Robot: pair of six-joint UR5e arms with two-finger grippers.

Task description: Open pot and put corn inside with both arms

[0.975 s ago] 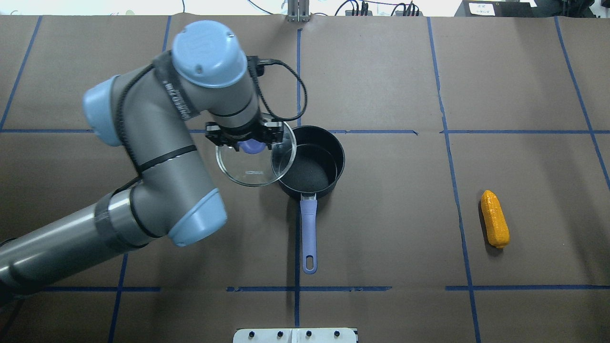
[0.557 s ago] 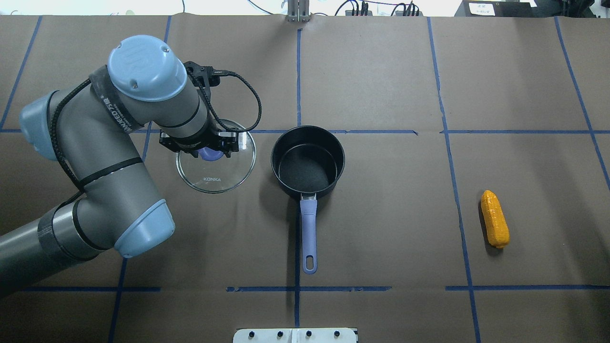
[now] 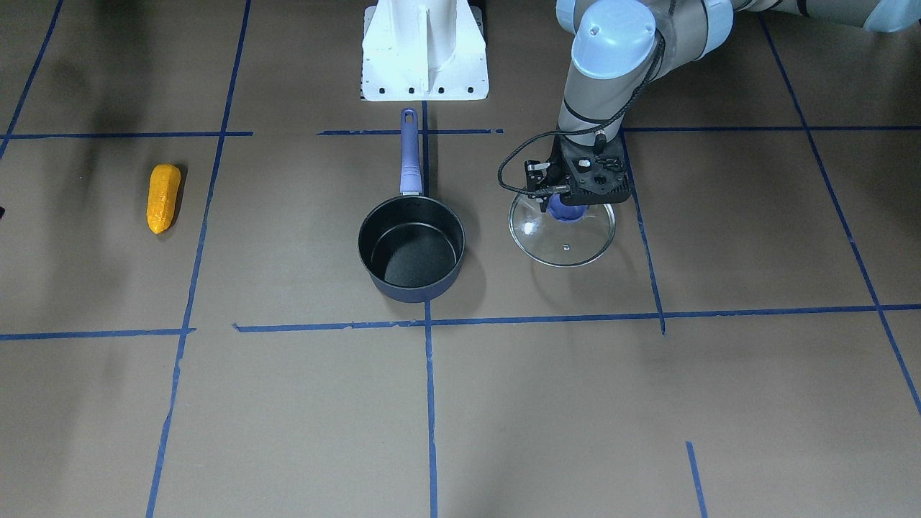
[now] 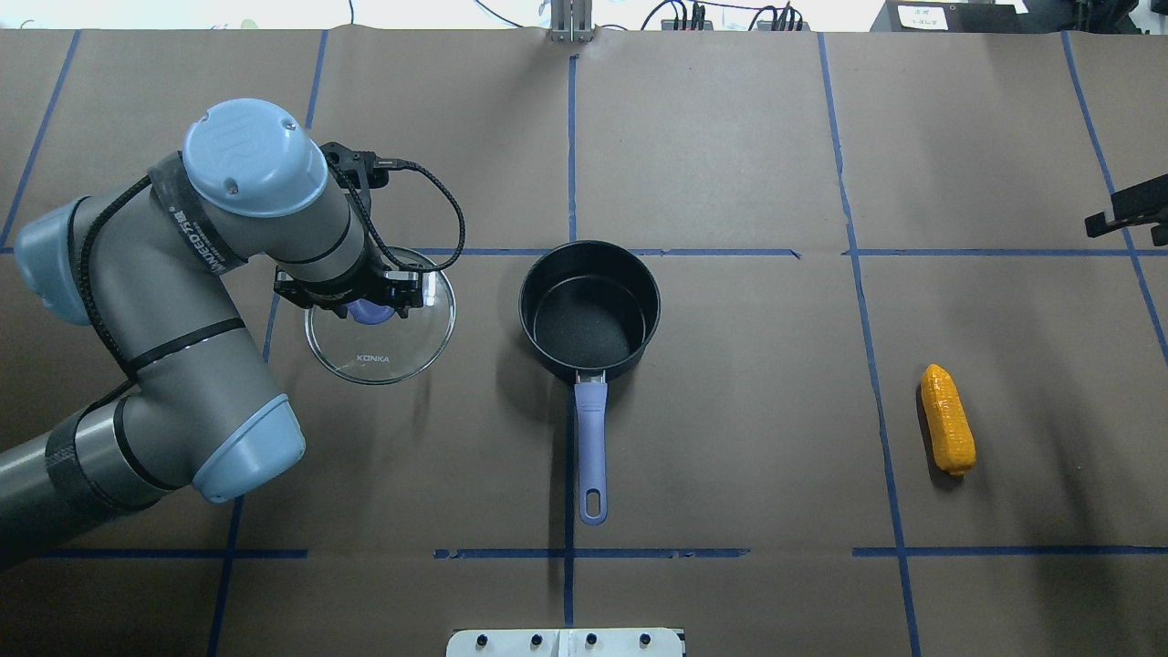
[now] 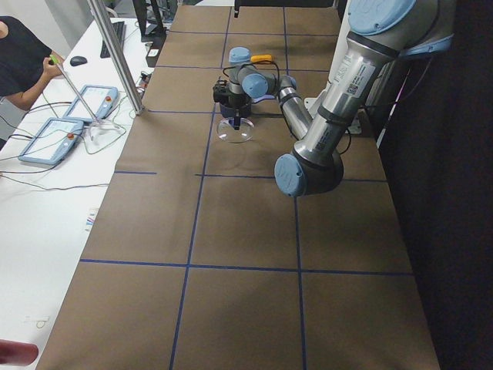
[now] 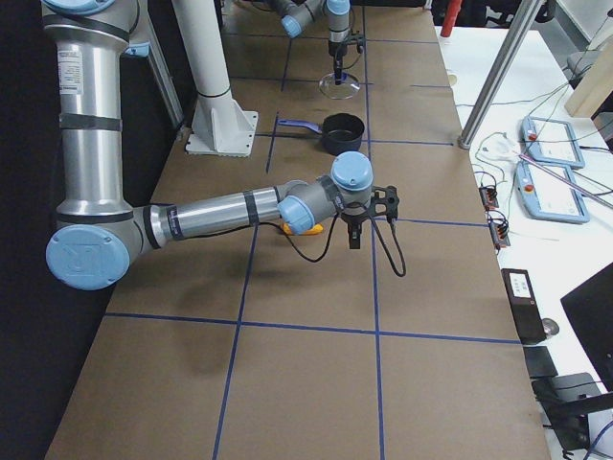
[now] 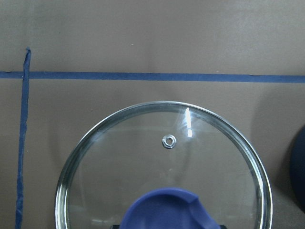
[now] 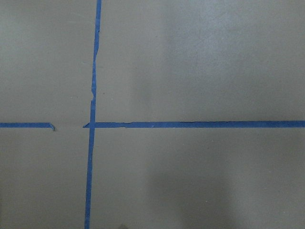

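Note:
The glass lid (image 3: pixel 561 240) hangs level, clear of the pot's rim, so my left gripper continues to lower it until it rests flat on the brown table cover (image 3: pixel 573 277).
The dark-blue pot (image 4: pixel 589 310) stands open at the table's middle, its purple handle (image 4: pixel 591 447) pointing toward the robot. My left gripper (image 4: pixel 370 306) is shut on the purple knob (image 7: pixel 169 210) of the glass lid (image 4: pixel 383 351) and holds it flat to the left of the pot, clear of its rim and low over the table. The orange corn (image 4: pixel 947 420) lies alone on the right side and also shows in the front-facing view (image 3: pixel 162 198). My right gripper (image 4: pixel 1127 214) shows only as a black part at the right edge, beyond the corn; I cannot tell whether it is open or shut.
The white pedestal (image 3: pixel 424 50) stands at the robot's side behind the pot handle. Blue tape lines (image 8: pixel 90 125) cross the brown table cover. A side table with tablets (image 5: pixel 65 131) and an operator is beyond the far edge.
My left arm has carried the lid leftward, from over the pot's rim to well clear of it. A black part of my right arm has come into view at the right edge.

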